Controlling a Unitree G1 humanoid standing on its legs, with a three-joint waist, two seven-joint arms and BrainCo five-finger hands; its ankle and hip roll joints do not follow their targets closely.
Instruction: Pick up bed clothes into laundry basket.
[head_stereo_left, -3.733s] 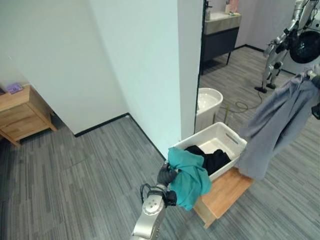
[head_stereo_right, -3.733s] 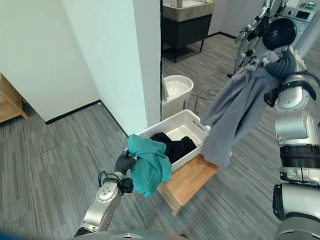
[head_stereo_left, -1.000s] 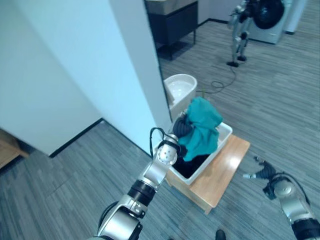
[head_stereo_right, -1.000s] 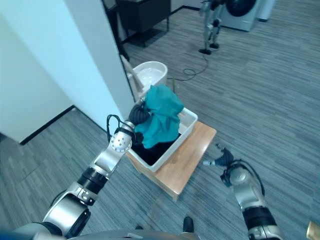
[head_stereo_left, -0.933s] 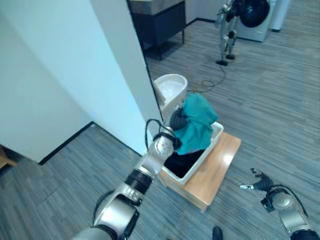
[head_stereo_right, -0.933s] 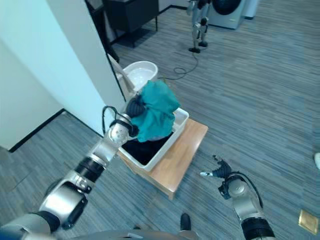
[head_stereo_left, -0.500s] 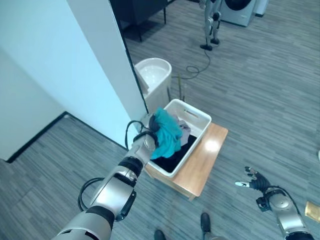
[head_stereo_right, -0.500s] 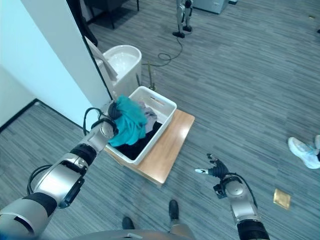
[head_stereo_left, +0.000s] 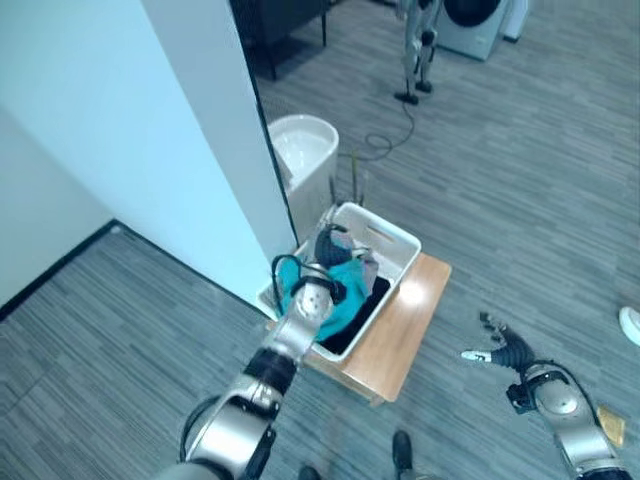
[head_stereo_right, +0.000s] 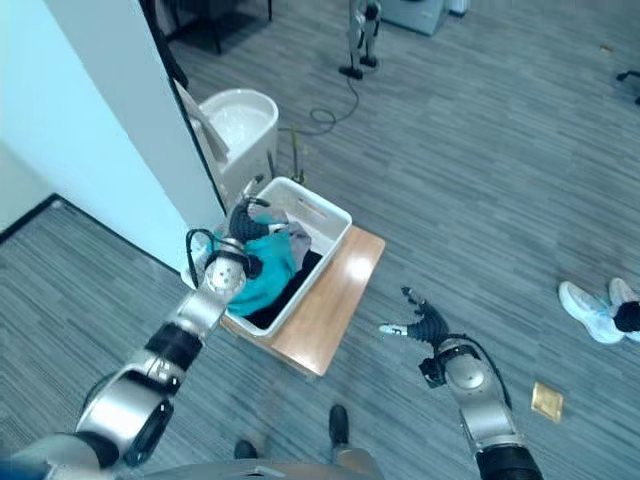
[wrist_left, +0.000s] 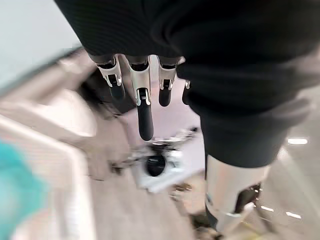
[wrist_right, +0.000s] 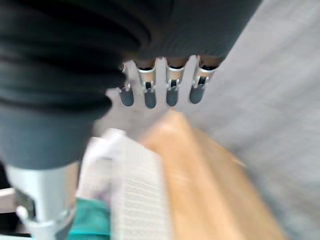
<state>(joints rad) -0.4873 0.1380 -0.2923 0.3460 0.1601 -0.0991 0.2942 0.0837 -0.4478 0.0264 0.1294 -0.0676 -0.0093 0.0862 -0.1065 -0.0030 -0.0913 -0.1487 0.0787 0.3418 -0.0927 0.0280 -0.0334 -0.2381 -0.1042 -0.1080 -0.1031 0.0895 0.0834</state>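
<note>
The teal cloth (head_stereo_left: 351, 283) is crumpled by loose folds (head_stereo_left: 338, 316), so I expect it to stay bunched up and hang limply from my right gripper when I carry it.
A white laundry basket (head_stereo_left: 401, 258) stands on a low wooden stool (head_stereo_left: 402, 335) beside the wall corner. A teal cloth (head_stereo_left: 343, 285) lies inside it, on top of black clothing (head_stereo_right: 300, 270) and next to a grey piece (head_stereo_left: 366, 263). My left hand (head_stereo_right: 243, 218) hovers just over the teal cloth at the basket's near-wall side, and its fingers (wrist_left: 145, 115) are straight and hold nothing. My right hand (head_stereo_right: 424, 325) hangs low over the floor to the right of the stool. It is open, with spread fingers (wrist_right: 150, 95).
A white round tub (head_stereo_left: 300, 150) stands behind the basket against the pale wall (head_stereo_left: 150, 130). A dark cabinet and another robot (head_stereo_left: 415, 40) are far back. A person's white shoes (head_stereo_right: 592, 298) rest on the grey floor at the right.
The left hand has let go of the teal cloth, which now lies in the basket. The hand's fingers have straightened above it. The camera has shifted a lot.
</note>
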